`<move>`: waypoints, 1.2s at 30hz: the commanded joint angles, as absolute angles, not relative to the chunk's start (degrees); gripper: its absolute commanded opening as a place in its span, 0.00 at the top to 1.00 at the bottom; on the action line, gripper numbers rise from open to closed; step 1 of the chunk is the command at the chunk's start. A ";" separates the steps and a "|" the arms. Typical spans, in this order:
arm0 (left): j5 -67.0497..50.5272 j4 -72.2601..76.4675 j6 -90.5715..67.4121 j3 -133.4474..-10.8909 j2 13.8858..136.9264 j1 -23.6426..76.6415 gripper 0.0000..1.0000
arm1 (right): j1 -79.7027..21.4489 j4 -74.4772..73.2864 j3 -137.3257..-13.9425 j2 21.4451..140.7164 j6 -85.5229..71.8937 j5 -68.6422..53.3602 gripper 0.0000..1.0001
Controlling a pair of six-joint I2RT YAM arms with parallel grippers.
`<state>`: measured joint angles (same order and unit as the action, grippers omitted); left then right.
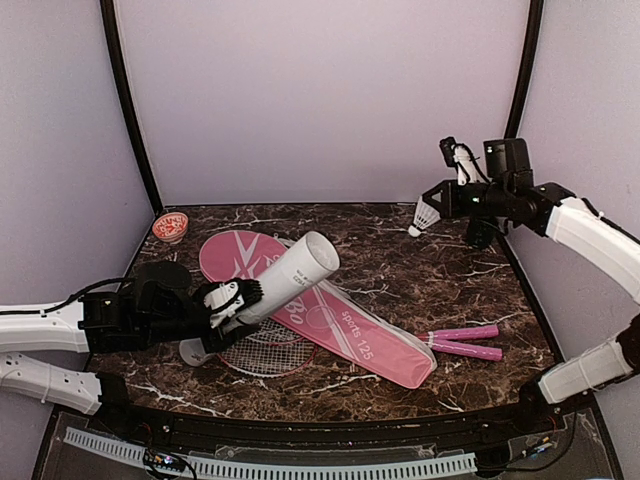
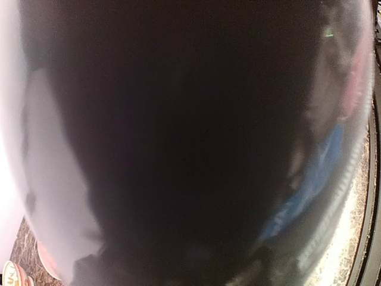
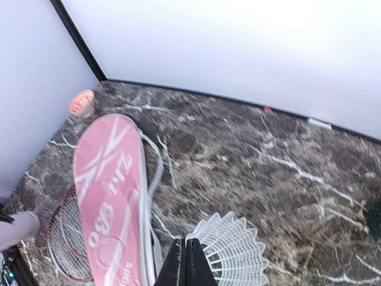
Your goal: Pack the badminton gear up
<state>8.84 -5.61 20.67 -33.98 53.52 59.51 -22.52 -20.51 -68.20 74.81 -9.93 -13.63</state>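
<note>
My right gripper goes on toward the white tube's open end [image 1: 323,251], which the shuttlecock's cork [image 1: 414,231] faces, and lets go once the shuttlecock's skirt is inside.
My left gripper [image 1: 232,302] is shut on the long white tube [image 1: 290,275] and holds it tilted above the table, with its open end [image 1: 316,259] up and to the right. In the left wrist view the tube [image 2: 178,143] fills the frame, dark and blurred. A red and white patterned bowl stands apart at the back left. The pink bag [image 1: 330,318] lies flat over two rackets, with the heads [image 1: 262,352] and pink handles [image 1: 465,342] sticking out. My right gripper [image 3: 186,262] is shut on a white shuttlecock [image 3: 235,250], held high at the back right [image 1: 427,215]. No other shuttlecock shows.
A dark round object [image 1: 160,272] sits near the right arm, at the right of the table. Pale walls with black corner posts [image 1: 125,110] close in the marble table [image 1: 400,270]. The red patterned bowl also shows in the right wrist view [image 3: 81,102], beside the bag [image 3: 113,190].
</note>
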 commanded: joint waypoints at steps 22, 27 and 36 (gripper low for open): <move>10.66 5.12 5.72 -37.68 58.86 59.59 0.58 | -52.83 1.80 -74.79 69.16 -10.20 -13.63 1.00; 10.15 6.60 4.63 -37.18 59.17 59.59 0.58 | -57.12 0.95 -76.64 71.68 -3.75 -6.06 1.00; 7.99 8.40 5.01 -36.41 59.09 59.59 0.59 | -60.72 0.49 -78.74 76.02 0.32 -0.63 1.00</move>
<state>9.26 4.91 5.39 -35.66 59.70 59.48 -59.64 -1.65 -76.53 74.85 -2.37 -3.90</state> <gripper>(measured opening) 0.586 0.004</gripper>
